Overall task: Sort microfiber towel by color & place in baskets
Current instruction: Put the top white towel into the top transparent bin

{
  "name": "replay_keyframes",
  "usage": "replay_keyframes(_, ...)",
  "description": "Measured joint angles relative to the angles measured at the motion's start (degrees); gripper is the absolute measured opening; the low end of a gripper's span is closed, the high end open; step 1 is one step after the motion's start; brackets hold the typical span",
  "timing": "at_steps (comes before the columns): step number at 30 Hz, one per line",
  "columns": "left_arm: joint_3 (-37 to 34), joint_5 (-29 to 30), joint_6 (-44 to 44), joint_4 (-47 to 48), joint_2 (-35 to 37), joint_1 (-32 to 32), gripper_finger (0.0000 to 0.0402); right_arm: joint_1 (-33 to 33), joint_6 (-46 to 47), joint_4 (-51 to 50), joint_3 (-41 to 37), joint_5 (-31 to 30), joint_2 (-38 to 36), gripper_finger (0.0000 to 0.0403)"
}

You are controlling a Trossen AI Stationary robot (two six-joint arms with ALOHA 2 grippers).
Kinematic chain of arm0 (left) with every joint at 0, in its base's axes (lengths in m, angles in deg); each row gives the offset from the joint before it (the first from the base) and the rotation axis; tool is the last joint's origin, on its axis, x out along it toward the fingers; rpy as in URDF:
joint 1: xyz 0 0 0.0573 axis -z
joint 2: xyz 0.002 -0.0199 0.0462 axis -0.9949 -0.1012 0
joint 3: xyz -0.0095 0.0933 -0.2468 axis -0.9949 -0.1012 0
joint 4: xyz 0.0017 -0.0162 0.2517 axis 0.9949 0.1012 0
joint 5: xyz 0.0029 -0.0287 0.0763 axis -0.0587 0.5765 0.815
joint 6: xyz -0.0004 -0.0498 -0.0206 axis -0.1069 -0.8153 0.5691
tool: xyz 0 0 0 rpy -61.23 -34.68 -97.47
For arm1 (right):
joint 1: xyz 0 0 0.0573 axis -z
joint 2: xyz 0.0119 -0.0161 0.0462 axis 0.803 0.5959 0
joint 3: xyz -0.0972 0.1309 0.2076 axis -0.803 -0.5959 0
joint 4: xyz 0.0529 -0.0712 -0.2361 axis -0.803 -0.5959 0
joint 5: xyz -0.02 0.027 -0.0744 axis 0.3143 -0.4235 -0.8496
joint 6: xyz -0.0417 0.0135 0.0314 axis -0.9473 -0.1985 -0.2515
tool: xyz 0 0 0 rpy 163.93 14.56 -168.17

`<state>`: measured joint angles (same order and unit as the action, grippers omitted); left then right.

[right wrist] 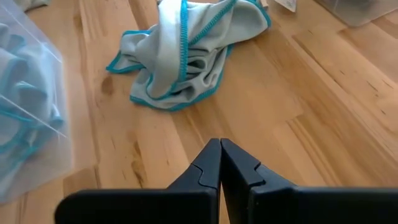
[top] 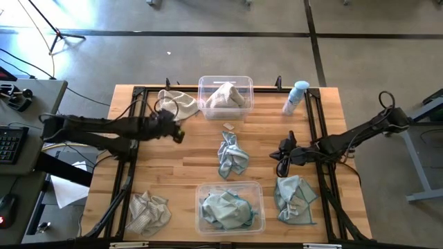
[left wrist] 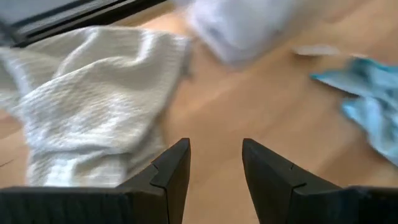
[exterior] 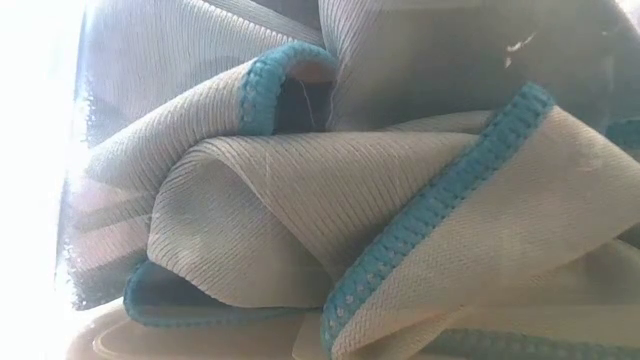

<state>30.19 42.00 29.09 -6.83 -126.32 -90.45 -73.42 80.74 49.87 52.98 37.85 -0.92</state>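
The loose beige towel (top: 181, 105) will bunch up at my left gripper and hang down around it when I lift, because the towel lies in limp folds (left wrist: 93, 81).
A beige towel (top: 176, 104) lies crumpled at the far left, beside the far basket (top: 208, 84), which holds another beige towel (top: 225, 97). My left gripper (top: 177, 133) is open and empty just near of that loose towel, which also shows in the left wrist view (left wrist: 93, 106). A teal towel (top: 232, 153) lies at the table's middle. My right gripper (top: 282, 158) is shut and empty to its right. The near basket (top: 257, 207) holds teal towels (top: 225, 209).
Another beige towel (top: 147, 211) lies near left and another teal towel (top: 295, 198) near right. A blue-capped spray bottle (top: 296, 97) stands at the far right. A black metal frame (top: 313, 117) runs along the table's sides. A teal-edged towel (exterior: 350, 200) fills the low view.
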Motion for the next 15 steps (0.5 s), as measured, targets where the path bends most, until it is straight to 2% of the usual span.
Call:
replay_keyframes(8, 0.00, -10.30, 5.41, -0.13, -4.93, -18.94, 0.0133, 0.01, 0.12, 1.27, 0.00, -0.38, 0.17, 0.0000)
replay_keyframes(15, 0.00, -17.45, 10.38, -1.99, -11.63, -30.95, 0.0133, 0.01, 0.15, 1.75, 0.00, -2.89, 0.17, 0.0000)
